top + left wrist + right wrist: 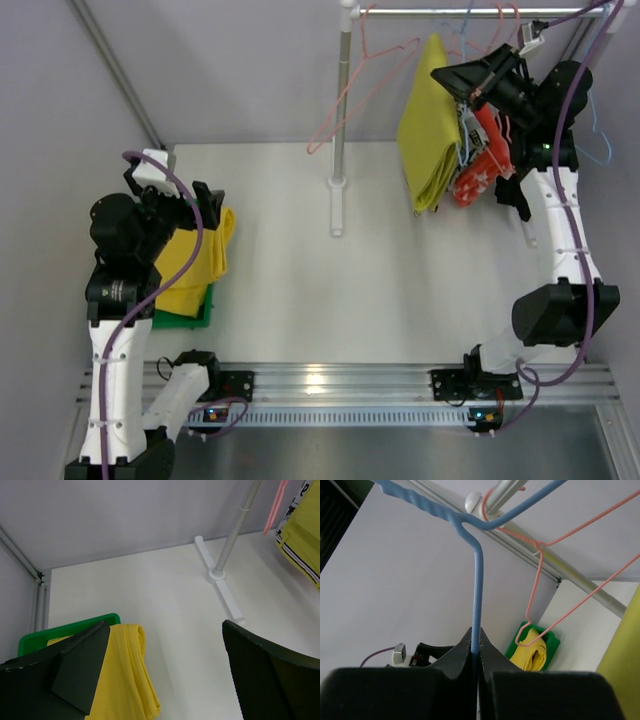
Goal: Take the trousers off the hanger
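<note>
The robot's right gripper is closed on the blue hanger (478, 580), so the left gripper should go on, open, toward the olive-yellow trousers before it closes on their near edge (430, 190).
The bright yellow trousers (195, 262) lie folded in a green bin (205, 312) at the left; they also show in the left wrist view (125, 680). My left gripper (195, 205) is open high above them, its fingers (75, 670) apart and holding nothing. The olive-yellow trousers (430, 125) hang from the rail at the back right. My right gripper (480, 85) is raised beside them, shut on the wire of a blue hanger (477, 590). The trousers' edge shows in the right wrist view (622, 670).
An empty pink hanger (360, 90) hangs on the rail (440, 12). The rack's pole (342, 100) stands on a white foot (337, 205) mid-table. A red-orange garment (480, 165) and a black-and-white printed cloth (468, 130) hang behind the olive trousers.
</note>
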Motion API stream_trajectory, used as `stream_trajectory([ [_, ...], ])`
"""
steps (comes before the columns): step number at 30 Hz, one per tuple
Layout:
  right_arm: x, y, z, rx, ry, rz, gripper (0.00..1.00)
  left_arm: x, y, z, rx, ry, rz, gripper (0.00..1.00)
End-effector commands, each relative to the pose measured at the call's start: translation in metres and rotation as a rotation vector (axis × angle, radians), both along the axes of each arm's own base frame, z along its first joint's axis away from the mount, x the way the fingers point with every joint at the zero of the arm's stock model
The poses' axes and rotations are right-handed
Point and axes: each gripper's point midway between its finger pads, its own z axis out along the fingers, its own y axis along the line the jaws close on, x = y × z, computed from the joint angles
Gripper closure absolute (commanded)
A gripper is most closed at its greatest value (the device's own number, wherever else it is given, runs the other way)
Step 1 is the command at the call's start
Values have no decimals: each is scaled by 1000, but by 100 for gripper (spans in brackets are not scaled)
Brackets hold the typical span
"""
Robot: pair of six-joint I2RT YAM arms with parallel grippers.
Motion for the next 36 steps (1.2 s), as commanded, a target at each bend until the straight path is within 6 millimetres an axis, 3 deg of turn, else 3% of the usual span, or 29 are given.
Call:
stream_trajectory([
  [1, -76, -4, 87, 31, -333, -24, 100, 1, 1, 35, 108, -162, -29, 1],
  [2, -87, -4, 92, 38, -342, -27, 100, 1, -1, 43, 128, -193, -40, 1],
  [4, -90, -4, 81, 49, -309, -28, 100, 3, -8, 48, 167, -217, -96, 1],
  [5, -104, -4, 87, 59, -326, -34, 100, 2, -12, 54, 174, -232, -120, 1],
  [6, -102, -5, 77, 65, -299, -42, 100, 2, -21, 53, 182, -235, -177, 1],
  [11, -136, -9, 79, 90, -310, -90, 100, -4, -50, 62, 216, -332, -369, 1],
  [15, -147, -14, 72, 91, -279, -141, 100, 7, -65, 70, 180, -366, -422, 3],
  [18, -153, -18, 71, 91, -262, -186, 100, 15, -94, 79, 207, -435, -433, 5],
  [19, -153, -20, 69, 90, -249, -197, 100, 8, -126, 78, 207, -455, -501, 5],
  [20, -154, -22, 71, 97, -249, -216, 100, 13, -130, 84, 240, -488, -443, 5],
  [21, -154, -23, 72, 99, -247, -227, 100, 11, -141, 87, 242, -503, -447, 5],
  [22, -154, -24, 70, 100, -238, -235, 100, 1, -169, 84, 227, -511, -505, 5],
  [24, -155, -26, 71, 107, -241, -251, 100, 6, -186, 92, 206, -539, -462, 4],
  [25, -155, -27, 70, 110, -239, -253, 100, -6, -206, 94, 182, -549, -499, 4],
  [27, -149, -27, 64, 115, -217, -257, 100, -13, -223, 101, 114, -558, -521, 1],
  [28, -148, -27, 62, 121, -203, -255, 100, -23, -242, 98, 80, -547, -573, 1],
  [30, -145, -27, 62, 128, -201, -254, 100, -31, -257, 97, 18, -543, -578, 1],
  [31, -145, -27, 62, 135, -199, -251, 100, -47, -276, 92, -6, -545, -625, 1],
  [33, -143, -28, 67, 144, -206, -252, 100, -51, -289, 87, -26, -564, -600, 1],
  [34, -143, -28, 69, 149, -205, -251, 100, -59, -308, 77, -26, -549, -617, 1],
  [36, -140, -29, 70, 158, -200, -254, 100, -53, -328, 68, -40, -521, -583, 1],
])
